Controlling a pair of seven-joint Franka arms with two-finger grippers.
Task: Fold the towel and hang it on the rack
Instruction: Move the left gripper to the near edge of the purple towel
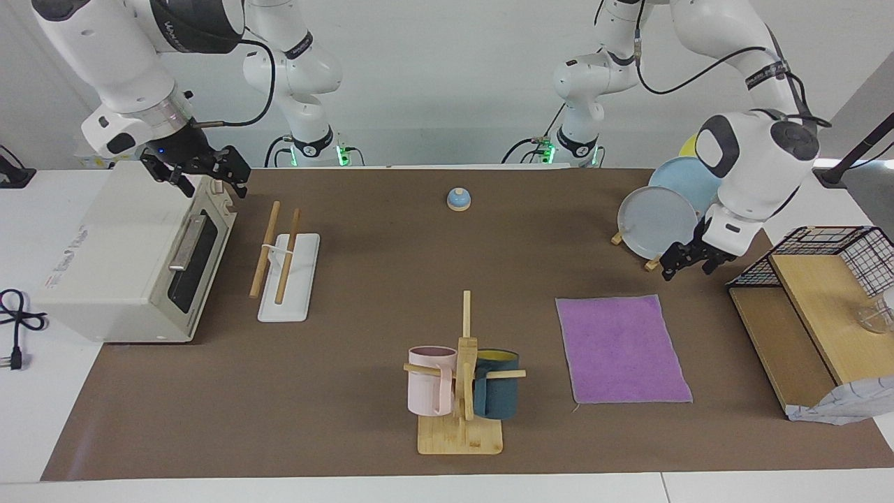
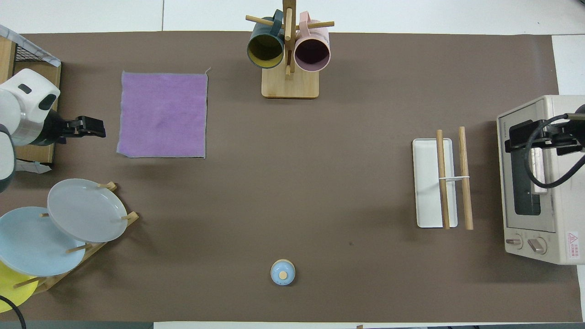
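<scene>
My left gripper will fold the purple towel [image 2: 162,115] by carrying its free edge [image 2: 120,116] across. The towel lies thin and smooth, so that edge will fold over and stay flat.
The purple towel [image 1: 621,349] [image 2: 162,114] lies flat and unfolded on the brown mat, toward the left arm's end of the table. The rack [image 1: 286,262] [image 2: 441,183], two light-wood rods on a white wire support and a flat white base, stands toward the right arm's end, beside the toaster oven. My left gripper [image 1: 691,267] [image 2: 99,128] is open and empty, in the air just off the towel's edge, between the towel and the wooden shelf. My right gripper [image 1: 213,187] [image 2: 509,137] is open and empty, raised over the oven's door edge.
A toaster oven [image 1: 126,265] [image 2: 539,183] stands at the right arm's end. A bamboo mug tree [image 1: 461,377] [image 2: 289,50] with two mugs is farther out. A plate stand [image 1: 653,223] [image 2: 82,210], a wooden shelf with wire basket [image 1: 775,342] and a small blue knob [image 1: 458,200] [image 2: 283,272] stand around.
</scene>
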